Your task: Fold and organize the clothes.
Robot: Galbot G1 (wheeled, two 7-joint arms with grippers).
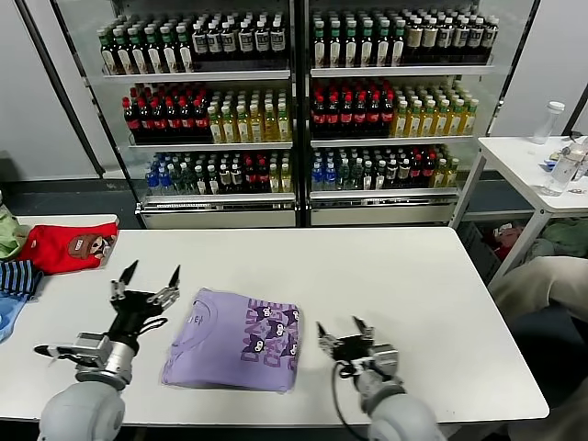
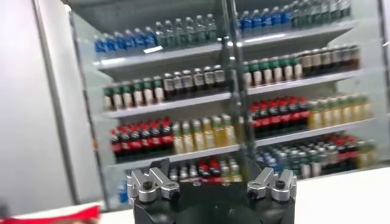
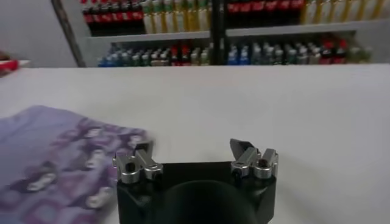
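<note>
The lavender T-shirt (image 1: 225, 344) lies off-center, close to my left gripper, so my right gripper should pinch the printed edge (image 1: 291, 347) and drag the T-shirt to the table's middle.
The lavender T-shirt (image 1: 234, 340) lies folded into a rectangle on the white table (image 1: 404, 285), near the front edge, with its dark purple print facing up. My left gripper (image 1: 152, 271) is raised just left of the shirt. It is open, its fingers spread and pointing up and away, with nothing between them. My right gripper (image 1: 340, 326) is open and empty, low over the table just right of the shirt's front corner. In the right wrist view the shirt (image 3: 55, 158) lies beside the open right gripper (image 3: 192, 149).
A red garment with a cartoon patch (image 1: 69, 246), a navy-striped one (image 1: 16, 276) and a green one (image 1: 7, 234) lie at the table's far left. Drink coolers (image 1: 294, 101) stand behind. A small side table (image 1: 528, 165) with bottles stands at right.
</note>
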